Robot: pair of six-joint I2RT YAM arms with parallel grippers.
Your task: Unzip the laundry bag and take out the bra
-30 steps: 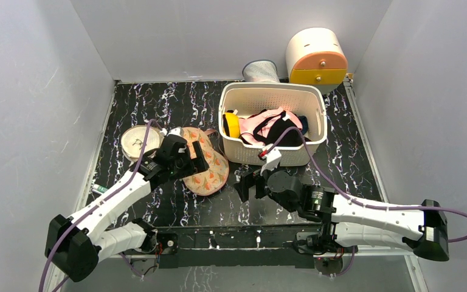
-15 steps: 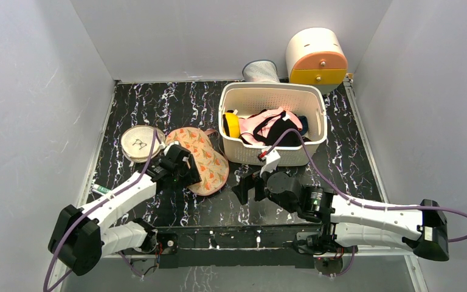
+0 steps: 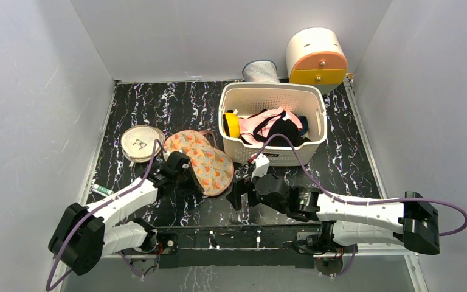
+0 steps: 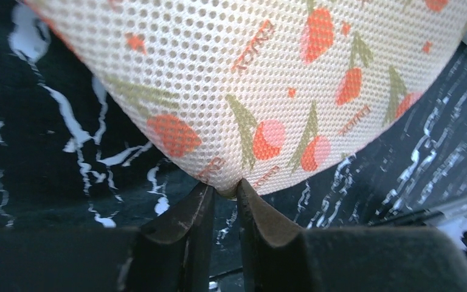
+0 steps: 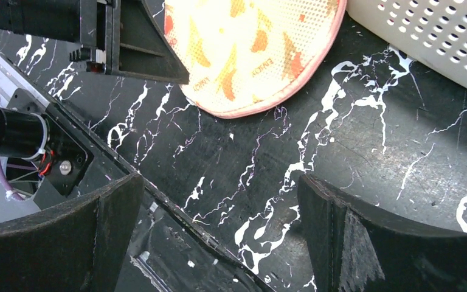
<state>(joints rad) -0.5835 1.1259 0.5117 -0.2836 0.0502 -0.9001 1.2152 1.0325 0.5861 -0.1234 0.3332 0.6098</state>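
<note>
My left gripper needs to open and let go of the laundry bag's mesh corner [image 4: 224, 181], which it is pinching short of the pink zipper edge, and hold beside that pink edge [image 5: 214, 112] before unzipping.
The laundry bag [image 3: 202, 159], a peach mesh pouch printed with orange-red and green motifs, lies flat on the black marbled table left of the basket. My left gripper [image 3: 184, 173] is at its near-left edge. In the left wrist view its two fingertips [image 4: 225, 187] pinch the pouch's rim, and the mesh [image 4: 267, 79] fills the frame above. My right gripper [image 3: 238, 193] hovers open just near-right of the pouch, with nothing between its fingers [image 5: 219, 182]. The pouch's pink-edged lobe [image 5: 249, 48] lies ahead of it. The bra is in the basket.
A white perforated basket [image 3: 273, 92] holds black and pink garments and a yellow round object [image 3: 231, 125]. A cream disc [image 3: 138, 143] lies left of the pouch. A cream and orange drawer box [image 3: 316, 58] and a grey mesh cup [image 3: 261, 71] stand at the back.
My left gripper slid back to the pouch's near edge and closed on it. The pouch shifted slightly toward the near right. My right gripper moved a little left, staying open.
</note>
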